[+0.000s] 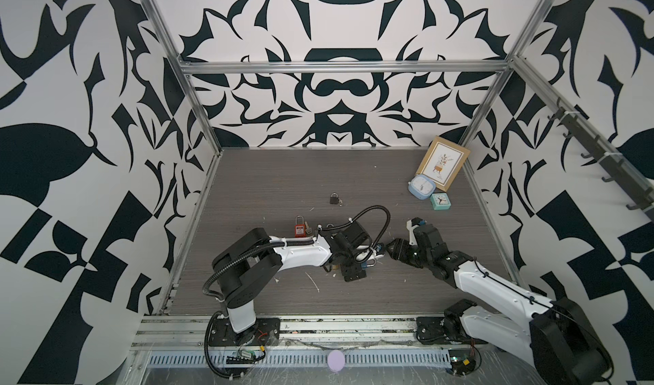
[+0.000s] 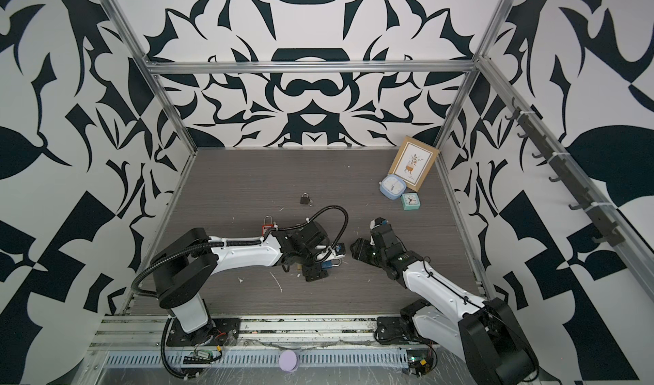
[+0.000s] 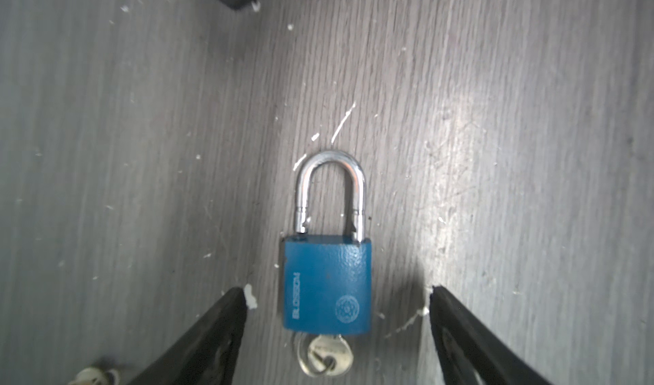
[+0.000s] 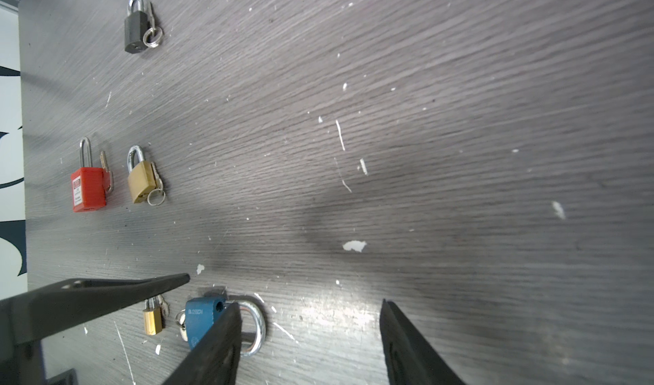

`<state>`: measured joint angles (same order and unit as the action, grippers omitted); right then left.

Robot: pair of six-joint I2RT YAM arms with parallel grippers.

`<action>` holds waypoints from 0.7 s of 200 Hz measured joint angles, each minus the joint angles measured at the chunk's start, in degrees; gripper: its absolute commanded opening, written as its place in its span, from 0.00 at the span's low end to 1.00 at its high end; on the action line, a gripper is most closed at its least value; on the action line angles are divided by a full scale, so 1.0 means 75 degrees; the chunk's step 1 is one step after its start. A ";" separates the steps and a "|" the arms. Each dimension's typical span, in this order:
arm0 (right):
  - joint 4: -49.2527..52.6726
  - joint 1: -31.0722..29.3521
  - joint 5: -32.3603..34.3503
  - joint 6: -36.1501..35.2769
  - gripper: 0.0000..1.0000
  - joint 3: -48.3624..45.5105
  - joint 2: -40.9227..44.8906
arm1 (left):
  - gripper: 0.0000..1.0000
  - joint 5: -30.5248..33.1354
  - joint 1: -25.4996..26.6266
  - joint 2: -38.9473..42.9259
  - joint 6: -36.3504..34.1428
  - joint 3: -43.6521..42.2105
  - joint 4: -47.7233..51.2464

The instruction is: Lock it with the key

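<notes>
Next, my left gripper lifts and holds the body [image 3: 327,286] while my right gripper pushes the shackle in, as the blue padlock lies flat with its shackle open [image 3: 301,228].
A blue padlock [image 3: 327,284] lies flat on the grey wood table [image 3: 495,153], and its silver key [image 3: 327,358] with a ring sticks out of its bottom. One leg of its steel shackle [image 3: 331,192] ends just above the body, and the right wrist view shows the empty hole on top of the padlock [image 4: 200,321]. My left gripper [image 3: 338,288] hangs open over it, one finger on each side, touching nothing. My right gripper [image 4: 309,302] is open beside the shackle [image 4: 260,325], empty. In a top view the padlock [image 2: 327,264] peeks out under the left gripper [image 1: 352,273].
A small brass padlock [image 4: 153,321] lies close beside the blue one. Farther off are a red padlock [image 4: 88,188], a brass padlock [image 4: 141,183] and a black padlock [image 4: 136,29], each with a key. Two clocks [image 1: 419,186] [image 1: 440,201] and a picture frame [image 1: 442,162] stand at the back right.
</notes>
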<state>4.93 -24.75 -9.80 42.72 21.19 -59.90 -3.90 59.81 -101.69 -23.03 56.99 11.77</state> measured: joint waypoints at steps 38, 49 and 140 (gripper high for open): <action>0.0000 0.0009 0.0000 0.0000 0.64 -0.0015 -0.0003 | 0.79 -0.0026 -0.0003 -0.0125 0.0090 -0.0003 -0.0143; 0.0000 0.0023 0.0000 0.0000 0.64 -0.0015 -0.0003 | 0.76 -0.0050 -0.0003 -0.0178 0.0096 -0.0003 -0.0175; 0.0006 0.0041 0.0003 0.0000 0.64 -0.0015 0.0000 | 0.59 -0.0490 -0.0283 -0.0239 0.0090 -0.0149 -0.0635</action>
<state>4.97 -24.45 -9.78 42.72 21.08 -59.90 -7.57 57.69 -103.48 -22.35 55.88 7.01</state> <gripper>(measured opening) 0.640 0.599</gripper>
